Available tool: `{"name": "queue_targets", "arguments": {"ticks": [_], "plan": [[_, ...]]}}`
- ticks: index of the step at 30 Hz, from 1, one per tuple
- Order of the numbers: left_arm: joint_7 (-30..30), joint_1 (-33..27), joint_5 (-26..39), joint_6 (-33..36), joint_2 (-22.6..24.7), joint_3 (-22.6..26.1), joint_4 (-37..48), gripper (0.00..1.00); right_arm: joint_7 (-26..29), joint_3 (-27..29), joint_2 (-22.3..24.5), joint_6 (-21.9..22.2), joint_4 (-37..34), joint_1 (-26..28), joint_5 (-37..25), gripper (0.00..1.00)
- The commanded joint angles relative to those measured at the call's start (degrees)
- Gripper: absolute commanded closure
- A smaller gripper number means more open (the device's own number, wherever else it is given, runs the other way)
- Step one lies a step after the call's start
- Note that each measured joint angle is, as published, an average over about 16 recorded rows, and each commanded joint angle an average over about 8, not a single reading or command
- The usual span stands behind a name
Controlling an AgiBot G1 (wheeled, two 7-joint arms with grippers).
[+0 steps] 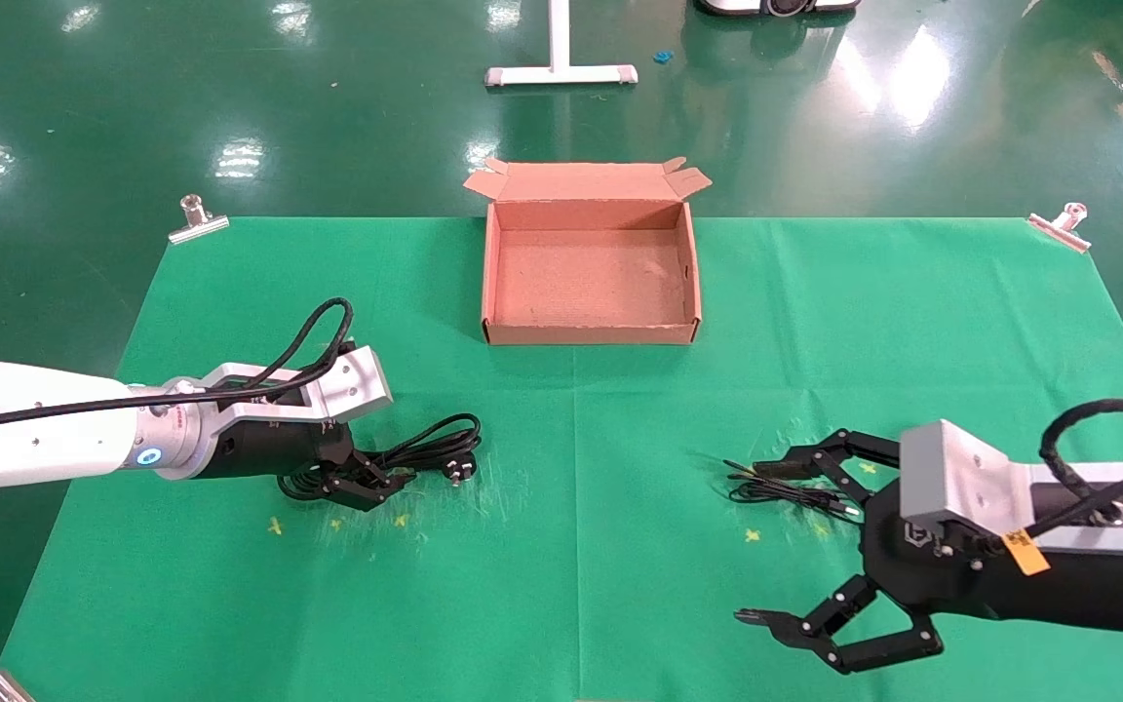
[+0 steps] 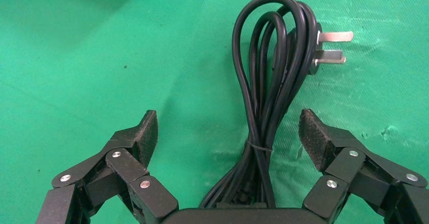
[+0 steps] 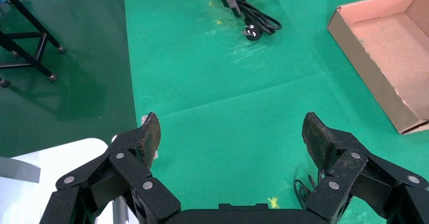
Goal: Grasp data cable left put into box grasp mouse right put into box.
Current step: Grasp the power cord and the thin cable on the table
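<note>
The thin black cord [image 1: 799, 495] has its narrow loops [image 1: 753, 486] gathered close together, so it should stay in a bundle with the mouse hanging below when I lift it.
The power cable [image 1: 430, 450] lies coiled and tied on the green cloth at the left, its pronged plug [image 1: 461, 469] towards the middle. My left gripper [image 1: 371, 480] is down at the cable. In the left wrist view it [image 2: 230, 133] is open, with the cable bundle [image 2: 265, 107] between its pads [image 2: 146, 133], nearer one side and untouched. The brown box [image 1: 589, 333] stands empty at the back centre. My right gripper [image 1: 756, 542] is open and empty at the front right, beside a thin black cord [image 1: 781, 489]. The mouse body is hidden.
Metal clips [image 1: 198, 219] [image 1: 1064, 226] hold the cloth's far corners. A white stand base [image 1: 561, 74] is on the floor behind the box. In the right wrist view the box [image 3: 372, 72], the power cable [image 3: 258, 19] and a black frame [image 3: 30, 47] show.
</note>
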Motion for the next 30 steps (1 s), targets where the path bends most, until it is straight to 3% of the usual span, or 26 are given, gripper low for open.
{"name": "queue_targets", "arguments": {"ticks": [1, 11, 22, 30], "plan": [[-0.17, 0.21, 0.07, -0.57, 0.15, -0.11, 0.22, 0.0, 0.03, -0.06, -0.03, 0.02, 0.0, 0.04, -0.12, 0.0], [0.7, 0.76, -0.16, -1.43, 1.16, 0.04, 1.29, 0.0, 1.18, -0.9, 0.8, 2.12, -0.08, -0.34, -4.1, 0.0], [0.87, 0.68, -0.21, -1.4, 1.24, 0.04, 1.53, 0.0, 3.45, -4.54, -1.16, 11.66, -1.03, -2.4, -18.9, 0.0], [0.91, 0.67, -0.23, -1.4, 1.25, 0.04, 1.56, 0.0, 4.19, -5.36, -4.44, 15.7, -3.75, -2.73, -22.02, 0.0]]}}
